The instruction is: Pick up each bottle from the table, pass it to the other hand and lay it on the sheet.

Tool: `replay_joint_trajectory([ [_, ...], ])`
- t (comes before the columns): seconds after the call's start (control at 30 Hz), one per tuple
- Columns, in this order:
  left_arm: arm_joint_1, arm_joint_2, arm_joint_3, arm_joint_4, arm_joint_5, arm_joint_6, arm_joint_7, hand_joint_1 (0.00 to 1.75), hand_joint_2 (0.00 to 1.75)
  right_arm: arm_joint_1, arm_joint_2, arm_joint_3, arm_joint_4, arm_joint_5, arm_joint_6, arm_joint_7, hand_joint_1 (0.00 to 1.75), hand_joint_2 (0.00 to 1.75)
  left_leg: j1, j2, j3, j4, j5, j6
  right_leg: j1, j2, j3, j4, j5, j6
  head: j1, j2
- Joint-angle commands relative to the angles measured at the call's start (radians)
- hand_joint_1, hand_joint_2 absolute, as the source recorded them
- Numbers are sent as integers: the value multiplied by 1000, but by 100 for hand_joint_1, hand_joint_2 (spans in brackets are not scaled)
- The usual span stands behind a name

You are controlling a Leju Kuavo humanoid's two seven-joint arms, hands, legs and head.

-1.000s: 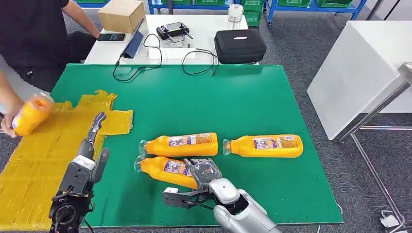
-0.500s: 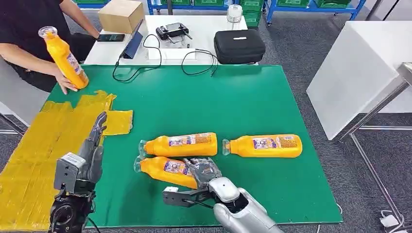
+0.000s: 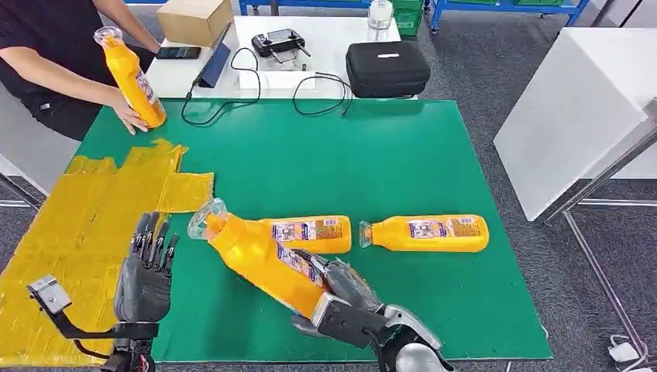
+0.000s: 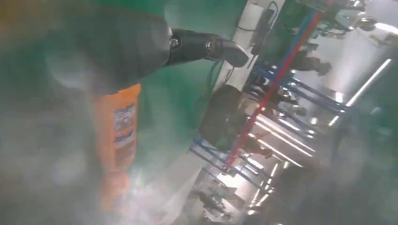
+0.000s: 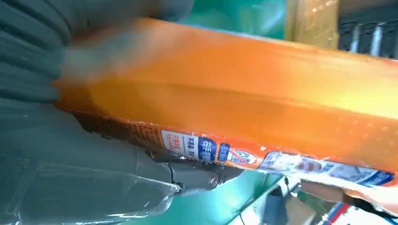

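Note:
Only the lying bottle's label and flat base [image 3: 329,233] show behind the held orange bottle [image 3: 267,258], so a clear cap should come into view when the robot carries the held bottle away.
My right hand [image 3: 341,298] grips an orange bottle [image 3: 259,260] by its base end and holds it tilted above the green mat [image 3: 372,155], clear cap toward my left hand. In the right wrist view the held bottle [image 5: 234,103] lies close across my right hand [image 5: 94,187]. My left hand [image 3: 146,271] is open with its fingers apart, beside the yellow sheet [image 3: 62,232] and a short way from the cap. Two more orange bottles [image 3: 314,232] [image 3: 426,232] lie on the mat. In the blurred left wrist view an orange bottle [image 4: 117,136] lies on its side beyond my thumb [image 4: 206,47].
A person at the far left holds another orange bottle [image 3: 133,77] upright at the mat's corner. Behind the mat a white table carries a black case [image 3: 387,68], a cardboard box [image 3: 194,19], a controller [image 3: 280,40] and cables. A white table [image 3: 573,101] stands to the right.
My right hand has lifted its bottle off the mat and tilted it toward my left hand. The left hand has turned, its fingers still open. The person has stood their bottle at the far corner.

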Motion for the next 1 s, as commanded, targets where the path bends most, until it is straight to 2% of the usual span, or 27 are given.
replay_joint_trajectory([
  [0.03, -2, -10, -14, 8, 0, 9, 5, 0, 175, 6, -47, -7, -59, -1, -7, -4, 175, 175, 0, -1, 3, 0, -2, 0, 0, -2, 3, 0, -2, -1, 0, 0],
  [0.23, 0, -11, -4, 16, 7, 15, 7, 0, 175, 11, -63, 0, -80, -7, -18, -16, 175, 175, 0, -1, 3, 0, -2, 0, 0, -2, 3, 0, -2, 0, 0, 0],
  [0.4, 21, -11, -41, -6, 6, -12, 19, 0, 175, 11, -47, -22, -106, 16, -76, -14, 175, 175, 0, -1, 3, 0, -2, 0, 0, -2, 3, 0, -2, 0, 0, 0],
  [0.57, 21, 4, -141, -18, 13, -36, 42, 0, 175, -87, 30, -51, 22, 76, -140, 64, 175, 175, -1, 1, 3, 0, -2, -1, 0, 0, 2, 1, -2, -1, 0, 0],
  [0.67, 4, 22, -191, 7, 43, -50, 60, 0, 175, -148, 59, -35, 92, 65, -120, 71, 175, 175, 0, 2, 3, -1, -1, -1, 0, 1, 2, 0, -1, -1, 0, 0],
  [1.0, -7, 32, -201, 39, 130, -110, 94, 0, 175, -220, 108, 92, 155, 178, -125, 122, 175, 175, 0, 2, 3, -2, 0, 0, 0, 1, 2, -1, 1, -3, 0, 0],
])
